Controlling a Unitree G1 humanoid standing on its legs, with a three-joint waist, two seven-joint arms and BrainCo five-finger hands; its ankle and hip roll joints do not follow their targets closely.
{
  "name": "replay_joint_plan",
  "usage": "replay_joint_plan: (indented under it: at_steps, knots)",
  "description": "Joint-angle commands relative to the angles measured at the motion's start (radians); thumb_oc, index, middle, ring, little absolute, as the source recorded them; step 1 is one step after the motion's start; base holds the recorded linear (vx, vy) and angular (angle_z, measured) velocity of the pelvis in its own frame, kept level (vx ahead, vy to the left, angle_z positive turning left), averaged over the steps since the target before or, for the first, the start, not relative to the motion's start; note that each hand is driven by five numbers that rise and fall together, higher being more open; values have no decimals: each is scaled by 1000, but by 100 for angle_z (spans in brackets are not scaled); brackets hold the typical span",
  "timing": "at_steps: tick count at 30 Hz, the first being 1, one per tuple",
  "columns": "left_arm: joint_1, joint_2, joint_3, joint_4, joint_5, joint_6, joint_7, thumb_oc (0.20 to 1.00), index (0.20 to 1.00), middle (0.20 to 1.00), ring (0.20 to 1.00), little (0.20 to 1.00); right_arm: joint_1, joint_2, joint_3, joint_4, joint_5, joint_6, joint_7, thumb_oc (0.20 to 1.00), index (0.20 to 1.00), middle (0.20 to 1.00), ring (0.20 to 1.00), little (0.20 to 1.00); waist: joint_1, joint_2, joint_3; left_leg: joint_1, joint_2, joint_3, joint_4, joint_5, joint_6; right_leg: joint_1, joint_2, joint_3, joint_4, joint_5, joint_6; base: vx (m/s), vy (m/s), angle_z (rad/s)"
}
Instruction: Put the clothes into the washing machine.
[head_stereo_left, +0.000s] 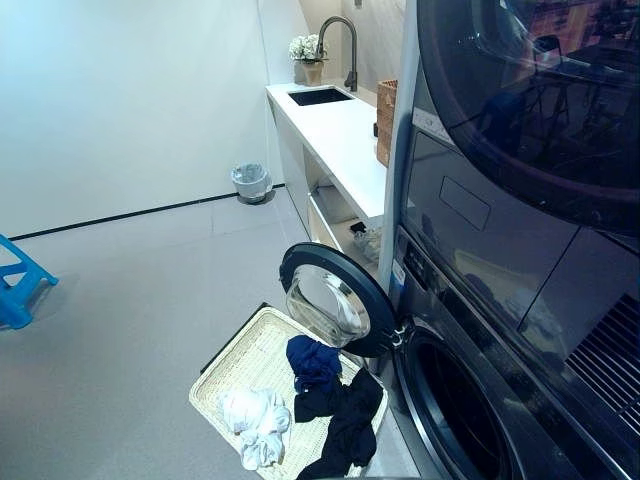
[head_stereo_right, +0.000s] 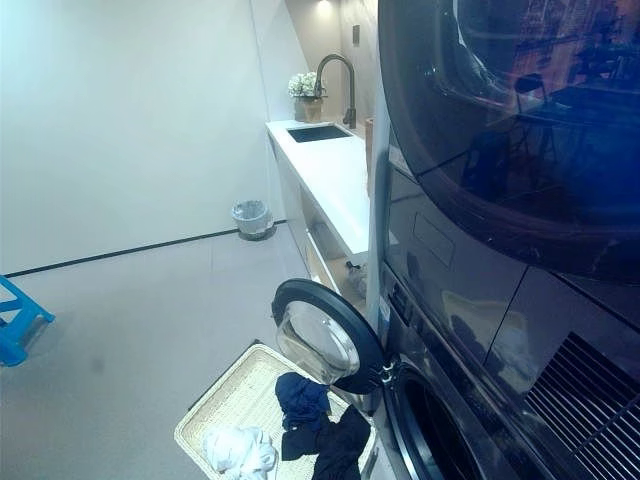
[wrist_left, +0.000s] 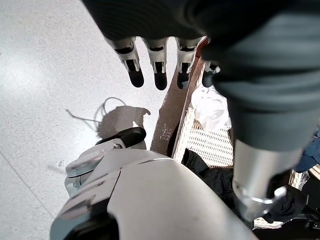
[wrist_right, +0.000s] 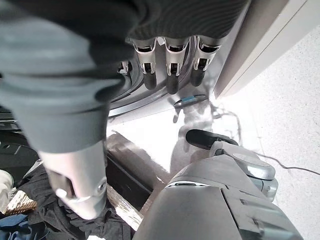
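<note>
The white garment (head_stereo_left: 256, 424) is kept apart from the black garment by a part of the woven basket (head_stereo_left: 305, 436), so I expect it to come up by itself when I lift it.
The front-loading washing machine (head_stereo_left: 470, 330) stands on the right, its round door (head_stereo_left: 335, 300) swung open toward the floor basket. The drum opening (head_stereo_left: 455, 410) is dark inside. A flat woven basket (head_stereo_left: 245, 350) lies on the floor before the door. It holds a navy garment (head_stereo_left: 313, 362), a black garment (head_stereo_left: 345, 425) and a white one (head_stereo_left: 255, 420). My left hand (wrist_left: 155, 70) hangs open above the floor beside the basket (wrist_left: 200, 142), holding nothing. My right hand (wrist_right: 170, 75) hangs open near the machine's lower front, also with nothing in it.
A white counter (head_stereo_left: 345, 140) with a sink, tap and flower pot (head_stereo_left: 308, 55) runs along the back beside the machine, with a brown wicker box (head_stereo_left: 386, 120) on it. A small bin (head_stereo_left: 251, 182) stands by the wall, a blue stool (head_stereo_left: 18, 285) at far left.
</note>
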Motion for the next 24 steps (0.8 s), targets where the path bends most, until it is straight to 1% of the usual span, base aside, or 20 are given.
replay_joint_plan:
  at_steps: [1, 7, 9, 11, 15, 17, 19, 20, 21, 22, 24]
  knots:
    - [-107, 4, 13, 52, -9, -29, -1, 1000, 1000, 1000, 1000, 1000, -91, 19, -16, 60, 27, -8, -9, 1000, 1000, 1000, 1000, 1000, 33, -29, 46, 46, -9, 34, 7, -89, 6, -58, -80, 8, 24, 29, 88, 0, 0, 0]
    - [-107, 4, 13, 51, -10, -33, 1, 1000, 1000, 1000, 1000, 1000, -92, 18, -15, 59, 23, -7, -8, 1000, 1000, 1000, 1000, 1000, 33, -27, 51, 44, -8, 35, 7, -86, 5, -63, -80, 7, 28, 28, 87, 0, 0, 0]
    - [-106, 5, 13, 46, -12, -55, 13, 1000, 1000, 1000, 1000, 1000, -95, 14, -16, 57, 18, -6, -8, 1000, 1000, 1000, 1000, 1000, 34, -25, 57, 43, -7, 34, 7, -84, 5, -65, -81, 7, 31, 27, 87, 39, 11, 0]
    - [-111, 7, 11, 31, -18, -74, 48, 1000, 1000, 1000, 1000, 1000, -101, 5, -15, 46, 23, -12, -5, 1000, 1000, 1000, 1000, 1000, 36, -23, 70, 40, -5, 33, 7, -81, 4, -70, -82, 6, 34, 28, 87, 51, 12, 0]
    - [-130, 21, 3, 0, -61, -118, 103, 1000, 1000, 1000, 1000, 1000, -123, -14, -3, 8, 65, -17, 2, 1000, 1000, 1000, 1000, 1000, 41, -21, 99, 19, -2, 29, 7, -73, 5, -94, -86, 8, 43, 30, 87, 8, 1, 0]
    - [-155, 30, -8, -21, -104, -158, 147, 1000, 1000, 1000, 1000, 1000, -147, -24, 10, -23, 96, -28, 4, 1000, 1000, 1000, 1000, 1000, 41, -18, 130, -8, -1, 24, 7, -65, 8, -127, -86, 13, 49, 35, 85, -72, 13, -3]
    - [-189, 41, -21, -56, -135, -221, 209, 1000, 1000, 1000, 1000, 1000, -180, -28, 26, -55, 120, -60, 7, 1000, 1000, 1000, 1000, 1000, 42, -15, 181, -57, -2, 13, 7, -49, 11, -179, -84, 21, 57, 44, 81, -171, 7, 1]
    - [-202, 45, -21, -72, -146, -237, 227, 1000, 1000, 1000, 1000, 1000, -190, -29, 30, -64, 126, -72, 7, 1000, 1000, 1000, 1000, 1000, 42, -13, 198, -74, -3, 8, 7, -44, 13, -198, -82, 24, 60, 47, 79, -244, 10, 2]
    - [-240, 52, -17, -111, -169, -277, 287, 1000, 1000, 1000, 1000, 1000, -222, -30, 44, -85, 139, -100, 7, 1000, 1000, 1000, 1000, 1000, 44, -11, 243, -123, -8, -2, 7, -32, 17, -252, -73, 31, 69, 56, 73, -199, 7, 3]
    - [-241, 52, -17, -111, -169, -277, 287, 1000, 1000, 1000, 1000, 1000, -223, -30, 44, -84, 139, -100, 7, 1000, 1000, 1000, 1000, 1000, 44, -11, 242, -125, -8, -2, 7, -31, 17, -254, -73, 31, 70, 56, 73, -212, 17, 2]
    - [-308, 63, -1, -186, -202, -308, 378, 1000, 1000, 1000, 1000, 1000, -281, -33, 61, -108, 167, -134, -22, 1000, 1000, 1000, 1000, 1000, 47, -8, 302, -196, -20, -19, 7, -16, 20, -331, -58, 40, 89, 63, 64, -205, 34, 12]
